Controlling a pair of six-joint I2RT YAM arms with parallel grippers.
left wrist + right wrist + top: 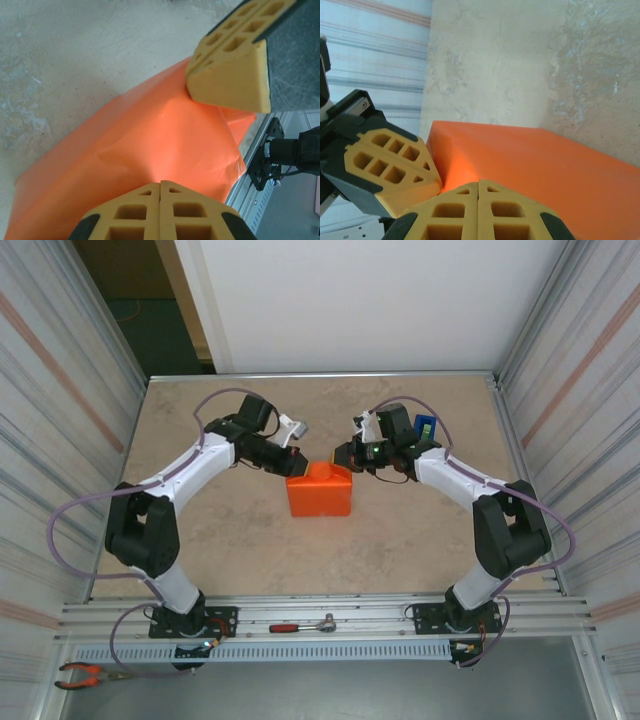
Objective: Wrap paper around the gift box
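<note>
Next, my right gripper pushes the flap's middle [326, 475] down before my left gripper moves away, because the paper flap [319, 469] bulges creased on the gift box's top.
The gift box [320, 492] stands mid-table as a bright orange block, skinned all over in the paper [150, 145]; its bare sides are hidden. My left gripper [299, 469] is shut, its tips touching the block's far left top corner. My right gripper [344, 456] is shut too, its tips at the far right top edge. In the left wrist view my shut left gripper [160, 184] presses onto a creased paper flap, with the right fingers [230, 75] just beyond. In the right wrist view the right gripper [478, 182] rests on the block [545, 165] beside the left fingers [395, 165].
A blue tape dispenser [425, 427] sits behind the right arm near the right wall. A red-handled ratchet [300, 625] lies on the front rail, and orange pliers [85, 675] lie at the lower left. Corrugated walls close in both sides of the table [200, 540].
</note>
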